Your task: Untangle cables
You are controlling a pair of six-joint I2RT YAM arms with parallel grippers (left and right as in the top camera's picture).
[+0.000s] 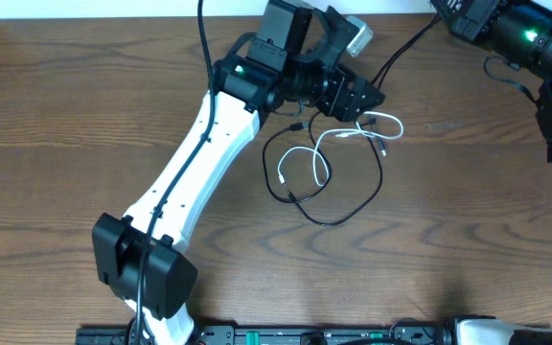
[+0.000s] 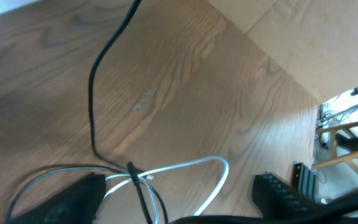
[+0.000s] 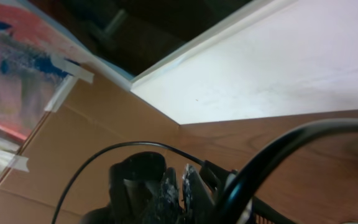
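Observation:
My right gripper needs to carry the thin black cable clear of the tangle and lay it aside, because it trails its ends across the white cable.
A white cable (image 1: 398,125) and a black cable (image 1: 353,206) lie looped and crossed on the wooden table just right of centre. My left gripper (image 1: 362,99) hangs open over the top of the tangle. In the left wrist view its fingers (image 2: 179,202) straddle the spot where the white cable (image 2: 222,168) and black cable (image 2: 92,93) cross. A thin black cable runs up and right from the tangle to my right gripper (image 1: 441,14) at the top edge. In the right wrist view its fingers (image 3: 182,180) are pressed together with the thin black cable (image 3: 104,152) at their tips.
The left arm (image 1: 190,163) stretches diagonally from the front left. The right arm body (image 1: 525,38) fills the top right corner. A white board (image 3: 278,56) and cardboard (image 3: 92,118) stand behind the table's far edge.

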